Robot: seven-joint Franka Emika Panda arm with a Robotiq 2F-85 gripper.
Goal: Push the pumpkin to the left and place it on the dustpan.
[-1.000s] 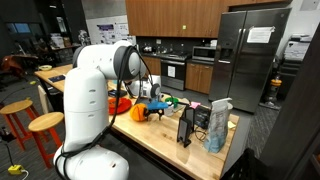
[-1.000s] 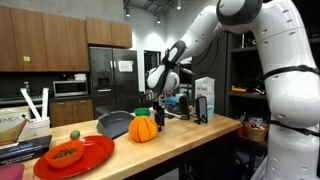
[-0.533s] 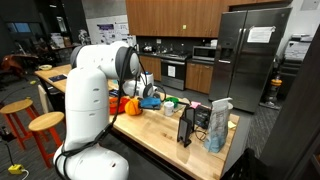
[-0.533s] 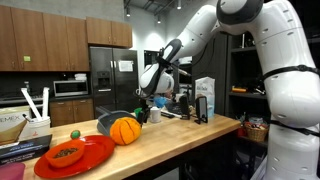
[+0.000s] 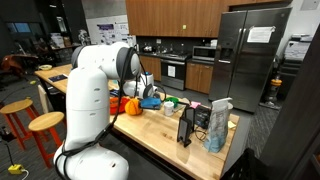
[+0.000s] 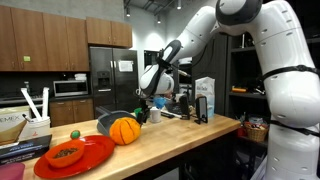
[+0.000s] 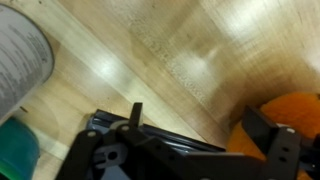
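Observation:
My gripper is low between the pumpkin and the dark dustpan's edge (image 7: 176, 138). I should therefore raise it clear and come around from the pumpkin's other side (image 6: 117, 135).
The orange pumpkin (image 6: 125, 131) sits on the wooden counter, beside the right edge of the flat red plate (image 6: 97, 148). The plate holds an orange bowl of brown items, and a small green ball is behind it. The pumpkin also shows in an exterior view (image 5: 131, 106) and at the lower right of the wrist view (image 7: 290, 120). My gripper (image 6: 144, 110) hangs just right of the pumpkin, low over the counter. In the wrist view my gripper (image 7: 200, 125) has its fingers spread apart with bare wood between them. The right finger (image 7: 262, 128) is against the pumpkin's side.
A dark pan (image 6: 110, 122) lies behind the pumpkin. Cartons and a black stand (image 6: 200, 100) are at the counter's right. A grey cylinder (image 7: 20, 60) and a teal object (image 7: 15, 155) are on the left of the wrist view. The counter's front edge (image 6: 170, 150) is close.
The gripper has pushed the pumpkin left along the counter toward the red plate. Nothing has moved in the last half second.

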